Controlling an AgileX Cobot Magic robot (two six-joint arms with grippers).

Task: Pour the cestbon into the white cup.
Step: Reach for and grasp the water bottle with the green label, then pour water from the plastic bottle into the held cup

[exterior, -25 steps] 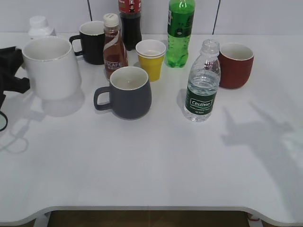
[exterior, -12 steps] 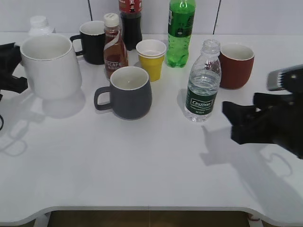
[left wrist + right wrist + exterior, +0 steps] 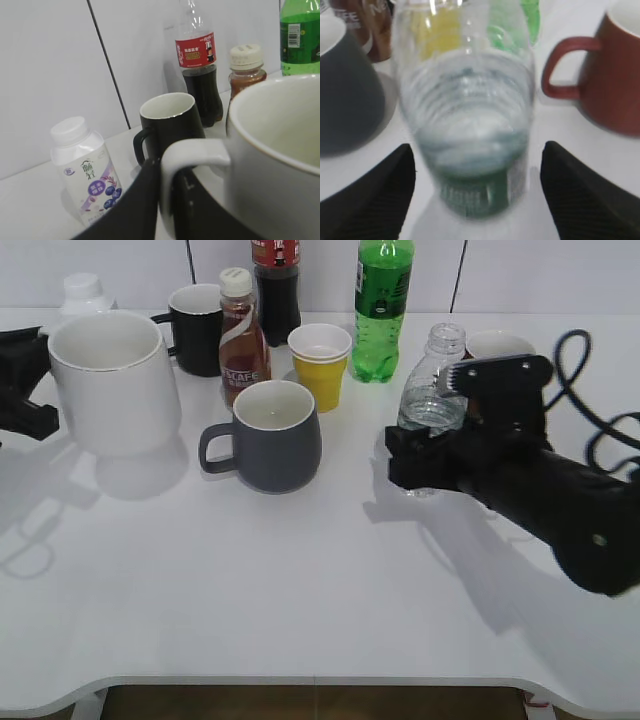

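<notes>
The cestbon [image 3: 430, 400] will need to tip almost flat when the robot pours, because the water line [image 3: 470, 71] is well below the clear neck.
The cestbon bottle [image 3: 434, 390] stands upright at mid-right of the table, uncapped, its lower half hidden behind my right arm. In the right wrist view the cestbon [image 3: 467, 115] sits blurred between the two spread fingers of my right gripper [image 3: 477, 195], which is open around it without touching. The white cup [image 3: 112, 380] is held up off the table at the far left. My left gripper [image 3: 22, 380] is shut on the cup's handle [image 3: 172, 170], with one finger on each side of it [image 3: 165, 200].
A grey mug [image 3: 272, 435], a yellow paper cup [image 3: 320, 364], a brown coffee bottle [image 3: 240, 338], a black mug [image 3: 194, 328], a cola bottle [image 3: 275, 285], a green soda bottle [image 3: 380, 305] and a red mug [image 3: 612, 75] stand near. A small white bottle [image 3: 85, 170] stands behind the cup.
My right arm came in from the right and moved left until its open gripper straddles the cestbon. The white cup shifted slightly right in the left gripper's hold.
</notes>
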